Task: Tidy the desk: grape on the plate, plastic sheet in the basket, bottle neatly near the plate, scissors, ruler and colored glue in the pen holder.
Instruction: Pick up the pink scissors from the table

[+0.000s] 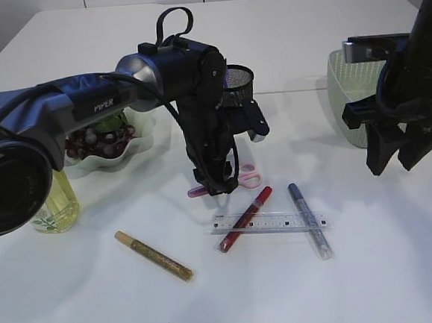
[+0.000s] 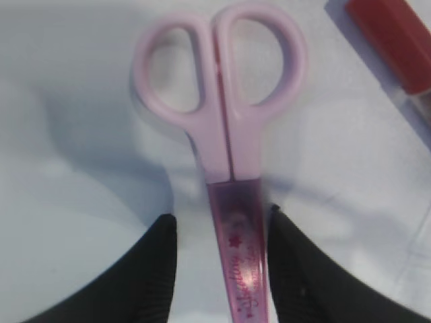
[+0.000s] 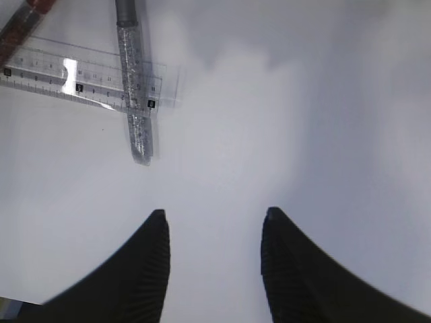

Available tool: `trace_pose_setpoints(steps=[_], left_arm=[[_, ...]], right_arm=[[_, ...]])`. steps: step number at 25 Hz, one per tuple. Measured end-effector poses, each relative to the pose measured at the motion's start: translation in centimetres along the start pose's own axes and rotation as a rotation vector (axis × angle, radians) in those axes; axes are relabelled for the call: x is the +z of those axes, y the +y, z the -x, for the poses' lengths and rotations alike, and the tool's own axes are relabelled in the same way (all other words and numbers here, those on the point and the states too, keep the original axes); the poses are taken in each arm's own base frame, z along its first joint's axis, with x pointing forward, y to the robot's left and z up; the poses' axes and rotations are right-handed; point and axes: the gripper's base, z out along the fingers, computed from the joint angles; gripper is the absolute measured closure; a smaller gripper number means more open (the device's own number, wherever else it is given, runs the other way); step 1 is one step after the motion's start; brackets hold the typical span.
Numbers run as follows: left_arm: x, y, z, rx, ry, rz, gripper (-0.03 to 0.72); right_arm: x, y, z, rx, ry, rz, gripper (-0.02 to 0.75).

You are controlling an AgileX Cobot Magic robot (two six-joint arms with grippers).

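The pink scissors (image 1: 248, 176) will stay shut and in their sheath when I lift them by the sheath, because the sheath fits snugly against the closed handles (image 2: 233, 181).
Pink scissors (image 2: 219, 121) (image 1: 246, 178) lie flat on the white table, blades in a dark pink sheath. My left gripper (image 2: 219, 222) (image 1: 217, 188) is down over the sheath, open, one finger on each side of it and a gap on the left. The clear ruler (image 1: 269, 222) (image 3: 74, 74) lies under a red glue pen (image 1: 245, 219) (image 2: 390, 40) and a silver-blue one (image 1: 310, 220) (image 3: 135, 94). A gold glue pen (image 1: 154, 255) lies apart. Grapes (image 1: 94, 139) sit on the plate (image 1: 141, 146). My right gripper (image 1: 395, 158) (image 3: 214, 215) hangs open over bare table. The plastic sheet is out of view.
The mesh pen holder (image 1: 238, 81) stands behind my left arm. A pale green basket (image 1: 343, 95) is at the right, behind the right arm. The yellow bottle (image 1: 55, 208) stands at the left, in front of the plate.
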Motion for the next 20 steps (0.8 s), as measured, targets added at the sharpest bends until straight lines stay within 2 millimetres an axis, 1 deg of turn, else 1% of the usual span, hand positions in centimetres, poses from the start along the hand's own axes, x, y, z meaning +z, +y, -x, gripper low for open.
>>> trace_pose_setpoints(steps=[10, 20], left_arm=[[-0.1, -0.8, 1.3, 0.03, -0.046, 0.023, 0.357], [0.2, -1.1, 1.5, 0.019, -0.06, 0.0, 0.357]], right_arm=[[0.0, 0.0, 0.0, -0.001, 0.0, 0.0, 0.375], [0.0, 0.0, 0.0, -0.002, 0.0, 0.0, 0.374]])
